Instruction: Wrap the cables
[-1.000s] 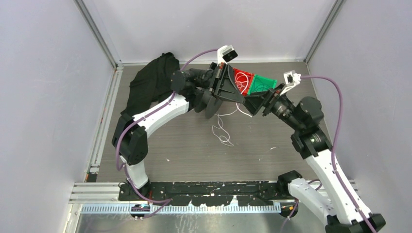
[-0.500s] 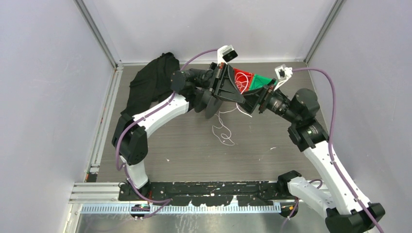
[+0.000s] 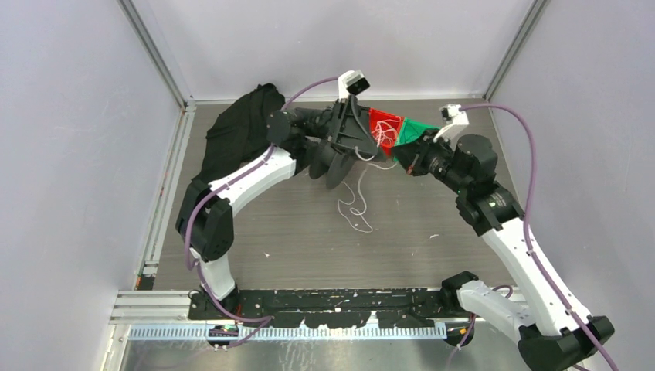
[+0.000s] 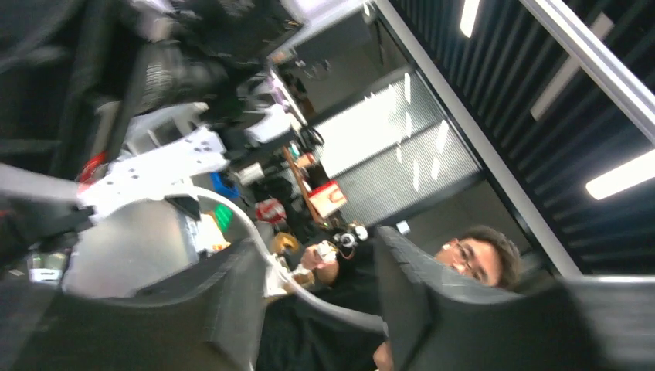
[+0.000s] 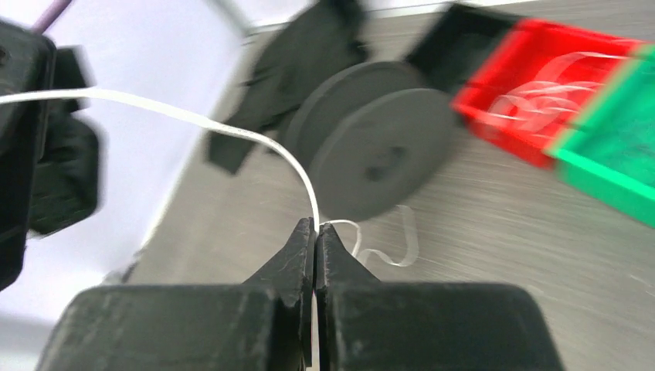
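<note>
My left gripper is hanging above the black spool (image 3: 334, 167), so it should move to the left before my right gripper carries the white cable (image 5: 286, 153) over the spool.
A thin white cable (image 5: 232, 131) runs from my right gripper (image 5: 315, 226), which is shut on it, up and left toward the left arm. In the left wrist view the same cable (image 4: 309, 290) crosses the gap between my left gripper's (image 4: 320, 305) parted fingers (image 4: 224, 309), and nothing is clamped. Seen from above, the left gripper (image 3: 363, 147) and right gripper (image 3: 398, 160) meet beside the red bin (image 3: 375, 117). The cable's loose end curls on the table (image 3: 354, 205). More white cables (image 5: 541, 89) lie in the red bin.
A black spool (image 5: 378, 151) stands on the table just beyond the right gripper; from above the spool (image 3: 336, 166) lies under the left arm. A green bin (image 3: 417, 130) adjoins the red one. Black cloth (image 3: 232, 139) is heaped at the far left. Walls enclose the table.
My right gripper turned a little beside the left gripper and its jaws shut on the cable. The left gripper's jaws came apart. The loose cable on the table shifted a little.
</note>
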Motion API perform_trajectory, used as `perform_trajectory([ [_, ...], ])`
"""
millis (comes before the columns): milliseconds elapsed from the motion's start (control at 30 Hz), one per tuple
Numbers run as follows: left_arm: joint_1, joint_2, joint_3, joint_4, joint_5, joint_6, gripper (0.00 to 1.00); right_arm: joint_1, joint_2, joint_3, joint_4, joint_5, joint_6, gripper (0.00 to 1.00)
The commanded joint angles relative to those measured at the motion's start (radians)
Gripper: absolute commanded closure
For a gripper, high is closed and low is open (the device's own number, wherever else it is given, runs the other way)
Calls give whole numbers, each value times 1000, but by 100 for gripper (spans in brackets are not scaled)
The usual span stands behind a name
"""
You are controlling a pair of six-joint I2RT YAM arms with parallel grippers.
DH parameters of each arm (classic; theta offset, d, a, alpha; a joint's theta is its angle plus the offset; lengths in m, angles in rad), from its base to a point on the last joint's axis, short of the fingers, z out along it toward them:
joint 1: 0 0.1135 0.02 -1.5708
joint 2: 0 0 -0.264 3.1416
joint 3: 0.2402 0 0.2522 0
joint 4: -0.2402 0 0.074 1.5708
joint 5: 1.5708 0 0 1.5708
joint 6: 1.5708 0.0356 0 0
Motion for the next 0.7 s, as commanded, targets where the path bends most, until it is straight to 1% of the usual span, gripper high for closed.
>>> perform_trajectory([
  [0,132,-52,-52,18,15,-13,38,-2,-52,181,-418,555,-155,99],
  [67,206,-74,-90,8,15,-5,24,-1,-26,267,-580,708,-188,100],
  [100,242,-85,-111,-8,13,7,18,-2,-12,308,-641,760,-200,99],
  [133,276,-95,-131,-23,13,23,3,-1,-1,341,-694,794,-215,99],
  [167,306,-107,-148,-50,14,47,1,-1,12,374,-735,814,-231,100],
  [233,356,-135,-178,-121,8,122,0,-1,43,439,-802,833,-254,99],
  [300,389,-168,-195,-242,7,237,0,1,83,506,-850,840,-280,99],
  [367,416,-210,-197,-444,2,404,0,3,131,560,-877,847,-305,100],
  [433,442,-272,-174,-801,-24,640,0,12,165,609,-891,847,-341,99],
  [467,450,-297,-145,-1008,-53,798,0,16,178,624,-891,849,-359,99],
  [500,455,-323,-84,-1230,-109,953,0,23,188,633,-882,854,-371,99],
  [533,455,-338,-25,-1456,-181,1164,0,26,198,645,-873,852,-370,99],
  [567,455,-345,36,-1619,-253,1283,0,28,213,667,-878,840,-361,99],
  [600,456,-350,81,-1737,-332,1356,0,28,238,696,-892,819,-350,100],
  [633,456,-352,112,-1807,-375,1407,0,29,267,728,-908,799,-330,99],
  [667,457,-358,125,-1845,-408,1431,0,30,297,755,-918,776,-314,100],
])
